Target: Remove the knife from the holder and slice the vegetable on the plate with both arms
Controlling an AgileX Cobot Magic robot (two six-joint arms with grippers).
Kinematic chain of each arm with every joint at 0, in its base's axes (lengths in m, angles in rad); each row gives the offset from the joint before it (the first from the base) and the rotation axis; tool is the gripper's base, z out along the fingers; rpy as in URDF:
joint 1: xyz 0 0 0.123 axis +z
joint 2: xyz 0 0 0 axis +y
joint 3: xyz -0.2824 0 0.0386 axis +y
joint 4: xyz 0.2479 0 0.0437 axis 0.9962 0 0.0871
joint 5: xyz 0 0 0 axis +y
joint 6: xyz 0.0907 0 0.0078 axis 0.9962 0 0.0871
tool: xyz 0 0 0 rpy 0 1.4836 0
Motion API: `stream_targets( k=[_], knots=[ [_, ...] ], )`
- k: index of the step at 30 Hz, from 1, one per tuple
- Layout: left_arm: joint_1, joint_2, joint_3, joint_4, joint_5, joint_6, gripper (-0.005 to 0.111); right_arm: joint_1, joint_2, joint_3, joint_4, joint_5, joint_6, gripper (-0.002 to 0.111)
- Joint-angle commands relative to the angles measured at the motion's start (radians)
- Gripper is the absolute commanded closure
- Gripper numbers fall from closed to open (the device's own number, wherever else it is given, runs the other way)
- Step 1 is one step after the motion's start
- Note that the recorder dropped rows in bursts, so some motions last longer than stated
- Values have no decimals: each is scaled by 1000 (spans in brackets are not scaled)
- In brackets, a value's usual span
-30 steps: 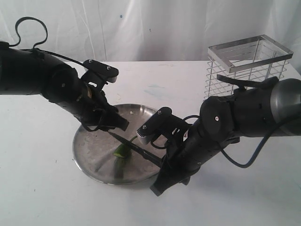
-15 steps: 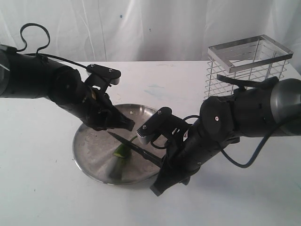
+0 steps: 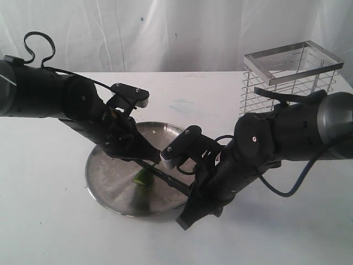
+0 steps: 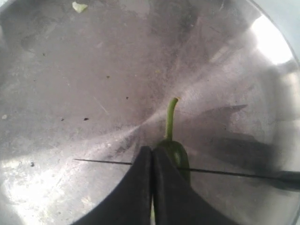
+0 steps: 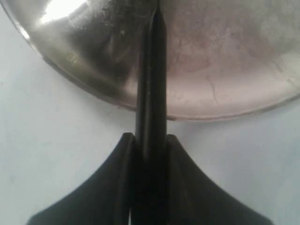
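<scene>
I should raise my left gripper, open it and keep the vegetable's body (image 3: 142,180) still with it beside the blade, because this gripper is closed above the blade across the vegetable (image 4: 182,169).
The steel plate (image 3: 105,182) lies on the white table with the small green vegetable (image 3: 144,178) on it. My left gripper (image 3: 152,155) hangs over the plate, shut, its fingertips (image 4: 145,161) together just above the vegetable (image 4: 179,153), whose stem (image 4: 170,117) points away from them. I cannot tell whether they touch it. My right gripper (image 3: 187,192) is shut on the knife's dark handle (image 5: 151,93) at the plate's near rim (image 5: 84,79). The thin blade (image 3: 162,175) reaches across the vegetable, passing under the left fingertips as a dark line (image 4: 225,172).
The wire holder (image 3: 289,72) stands at the back right of the table, behind the right arm. A pale green scrap (image 4: 79,6) lies on the plate near its rim. A white curtain closes off the back.
My left gripper has shut and moved a little right and down, to just over the vegetable and the blade. The right arm and the knife have stayed put.
</scene>
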State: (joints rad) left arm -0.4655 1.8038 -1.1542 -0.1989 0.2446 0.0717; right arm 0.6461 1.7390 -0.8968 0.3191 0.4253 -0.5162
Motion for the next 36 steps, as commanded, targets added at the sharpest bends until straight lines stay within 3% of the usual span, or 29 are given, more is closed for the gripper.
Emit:
stream_targets(
  k=[1, 10, 18, 30, 36],
  knots=[
    [-10, 0, 7, -72, 12, 63, 106, 2, -3, -2, 3, -4, 0, 108],
    [-10, 8, 7, -74, -18, 64, 106, 2, -3, -2, 3, -3, 0, 108],
    [-10, 160, 7, -74, 5, 86, 106, 2, -3, -2, 3, 5, -4, 108],
    [4, -4, -34, -52, -4, 93, 106, 2, -1, -2, 3, 16, -11, 108],
    [4, 4, -32, -24, 66, 93, 106, 2, -1, -2, 3, 32, -11, 108]
  ],
)
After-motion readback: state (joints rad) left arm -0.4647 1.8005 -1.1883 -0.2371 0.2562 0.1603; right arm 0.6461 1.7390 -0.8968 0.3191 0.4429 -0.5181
